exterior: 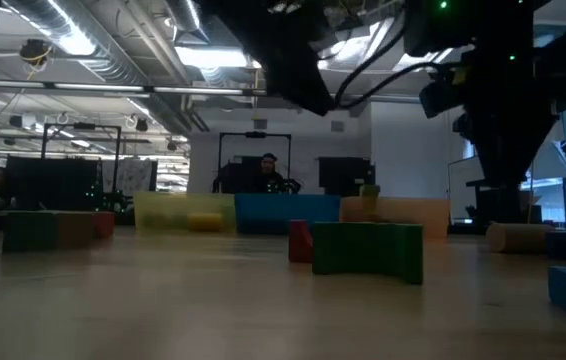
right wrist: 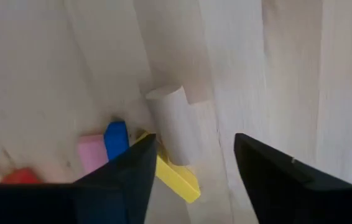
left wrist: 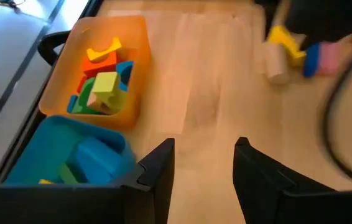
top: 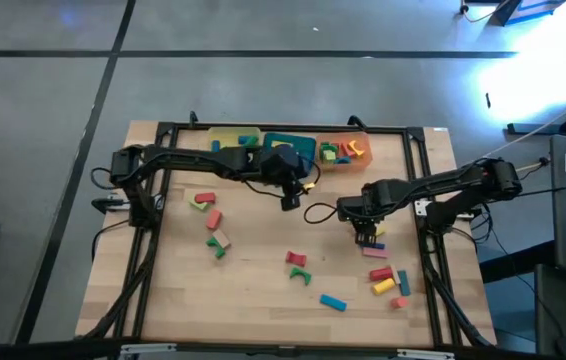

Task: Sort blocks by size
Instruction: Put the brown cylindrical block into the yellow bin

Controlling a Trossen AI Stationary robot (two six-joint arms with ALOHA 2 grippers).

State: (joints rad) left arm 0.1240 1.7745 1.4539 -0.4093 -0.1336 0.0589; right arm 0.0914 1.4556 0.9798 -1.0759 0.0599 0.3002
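The left gripper's arm reaches across the path to the yellow tray (top: 229,138), so the left gripper should move back before the right gripper carries the tan cylinder (exterior: 516,238) there.
Small coloured blocks lie scattered on the wooden table (top: 263,250): one group at the left (top: 211,218), a red and green pair (top: 297,266) near the middle, and more at the right (top: 387,282). My right gripper (right wrist: 194,155) points down, open, over a tan cylinder (right wrist: 171,124). The cylinder lies flat beside a yellow bar (right wrist: 177,178), a blue block (right wrist: 115,140) and a pink block (right wrist: 92,154). My left gripper (left wrist: 204,165) hangs open with nothing between its fingers, above the table just in front of the teal tray (left wrist: 70,155) and the orange tray (left wrist: 104,68).
Three trays stand in a row along the far edge: yellow (top: 225,140), teal (top: 293,146) and orange (top: 348,150), all three holding blocks. A black frame rail (top: 433,250) borders the table. Bare wood lies between the block groups. A person sits far behind the table (exterior: 266,172).
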